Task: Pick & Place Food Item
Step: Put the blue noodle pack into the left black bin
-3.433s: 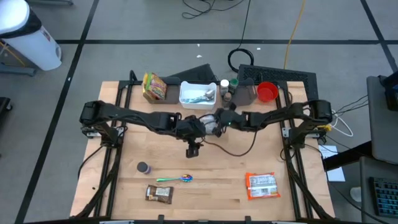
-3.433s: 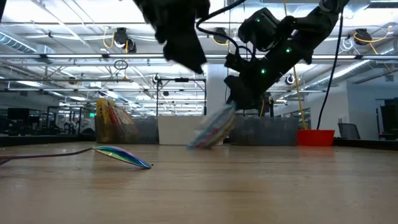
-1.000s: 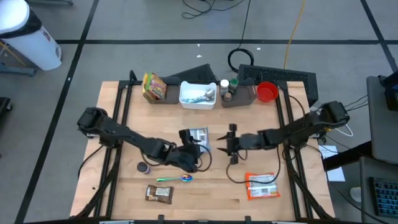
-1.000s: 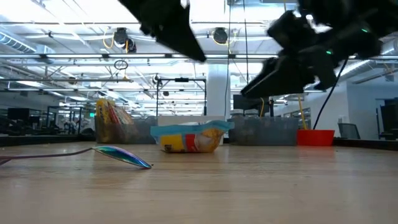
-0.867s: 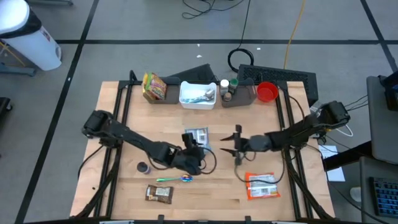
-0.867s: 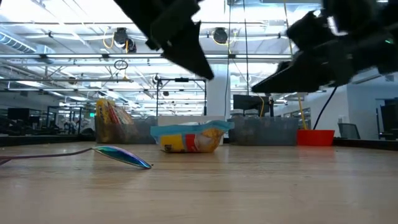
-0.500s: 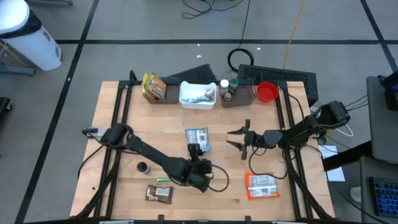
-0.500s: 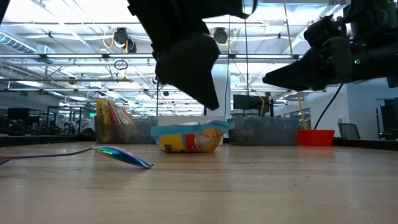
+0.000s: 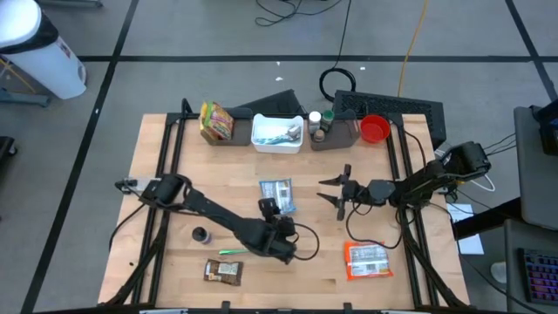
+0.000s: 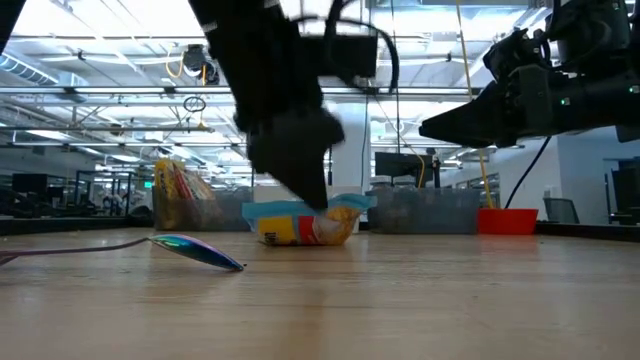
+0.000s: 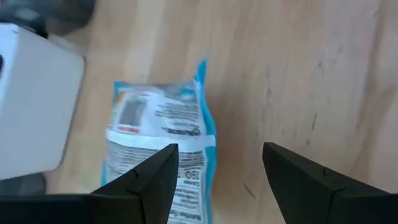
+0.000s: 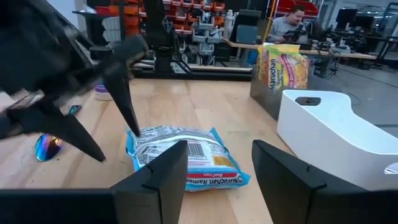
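The yellow noodle bag's bin [image 9: 234, 131] is far from my right gripper. So next my left gripper grabs the ramen packet by its blue edge [image 11: 209, 146] and takes it to that bin.
A blue-edged ramen packet [image 9: 277, 194] lies flat on the wooden table near its middle. It also shows in the low view [image 10: 300, 222] and in both wrist views [image 11: 158, 149] [image 12: 186, 155]. My left gripper [image 9: 268, 208] comes from the near side, tipped down, and hangs open just over the packet's near end. Its fingers [image 12: 127, 93] stand apart beside that end. My right gripper [image 9: 330, 192] is open and level to the right of the packet, pointing at it with bare table between them.
Along the far edge stand a yellow noodle bag [image 9: 215, 120], a white bin [image 9: 277, 133], spice bottles [image 9: 317, 122], a dark box [image 9: 346, 131] and a red cup [image 9: 375, 129]. Near the front lie a small purple cap [image 9: 201, 235], a brown bar [image 9: 222, 271] and an orange packet [image 9: 366, 260].
My left gripper has drawn back toward the near edge and a little right, sunk lower and tipped steeply down at the packet's near end. My right gripper has pulled away toward the table's right edge and levelled out. The packet has stayed where it was on the table.
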